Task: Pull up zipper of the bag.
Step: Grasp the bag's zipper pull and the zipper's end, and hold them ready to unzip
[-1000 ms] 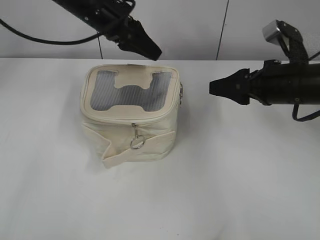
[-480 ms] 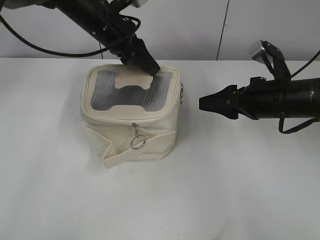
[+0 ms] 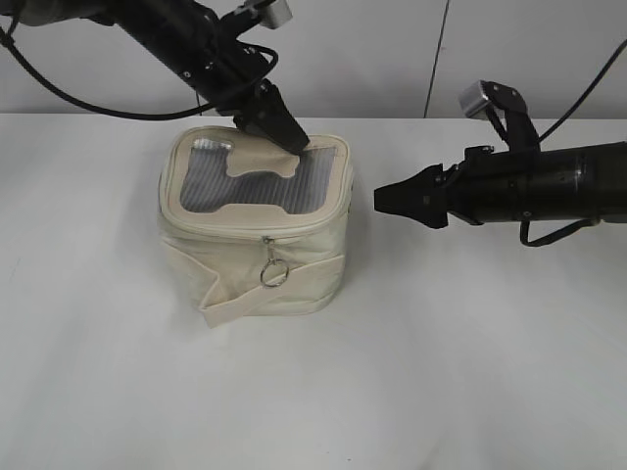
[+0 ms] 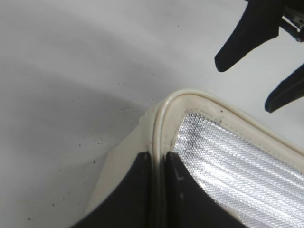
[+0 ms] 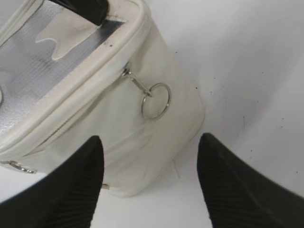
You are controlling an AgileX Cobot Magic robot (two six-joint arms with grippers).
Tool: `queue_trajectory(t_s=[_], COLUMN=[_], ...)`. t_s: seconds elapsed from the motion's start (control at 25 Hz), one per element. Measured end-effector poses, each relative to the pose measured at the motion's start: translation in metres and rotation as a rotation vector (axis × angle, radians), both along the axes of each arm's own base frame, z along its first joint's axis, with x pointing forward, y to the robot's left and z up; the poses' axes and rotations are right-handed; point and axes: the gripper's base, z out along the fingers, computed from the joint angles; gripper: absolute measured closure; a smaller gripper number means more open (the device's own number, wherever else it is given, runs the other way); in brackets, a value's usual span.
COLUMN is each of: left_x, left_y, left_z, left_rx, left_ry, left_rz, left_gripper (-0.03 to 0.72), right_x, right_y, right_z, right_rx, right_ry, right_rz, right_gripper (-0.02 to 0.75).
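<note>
My left gripper sits at the top panel's back corner (image 3: 318,144), far from the silver pull in front (image 3: 273,272). I should therefore bring my right gripper around to take it.
The cream bag (image 3: 240,259) stands upright on the white table. Its zipper (image 3: 235,236) runs under the top panel's rim, and a silver pull with a ring (image 3: 271,271) hangs on the front face. My left gripper (image 3: 292,145) is closed on the bag's top rim near the back right corner; in the left wrist view (image 4: 158,154) the rim piping shows past its tips. My right gripper (image 3: 380,199) is open and empty, level with the bag's right side and a little apart from it. In the right wrist view (image 5: 151,138) a second ring pull (image 5: 155,100) hangs on the bag's side ahead of it.
The white table (image 3: 441,372) runs to a pale back wall. A loose cream strap end (image 3: 220,311) sticks out at the bag's lower front left. My right gripper's fingers (image 4: 247,38) show at the top right of the left wrist view.
My left gripper came down from above the bag's back edge and closed on the top rim. My right gripper moved left, closer to the bag's right side.
</note>
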Motion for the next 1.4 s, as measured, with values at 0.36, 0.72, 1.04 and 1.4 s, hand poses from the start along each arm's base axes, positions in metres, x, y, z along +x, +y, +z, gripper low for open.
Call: queue_trajectory(t_s=[0.36, 0.72, 1.04, 1.4], left_x=[0.000, 0.000, 0.000, 0.000], left_y=[0.000, 0.000, 0.000, 0.000], left_z=[0.000, 0.001, 0.001, 0.001], left_rx=[-0.001, -0.005, -0.006, -0.006], left_ry=[0.001, 0.004, 0.006, 0.005], left_rz=[0.001, 0.006, 0.008, 0.009], left_gripper=[0.627, 0.629, 0.630, 0.630], right_x=[0.010, 0.017, 0.027, 0.028], right_y=[0.018, 0.037, 0.040, 0.040], right_z=[-0.010, -0.013, -0.005, -0.021], right_rx=[-0.009, -0.126, -0.140, -0.151], right_ry=[-0.006, -0.039, -0.077, -0.037], right_rz=[0.048, 0.046, 0.032, 0.034], right_gripper=[0.252, 0.252, 0.266, 0.298])
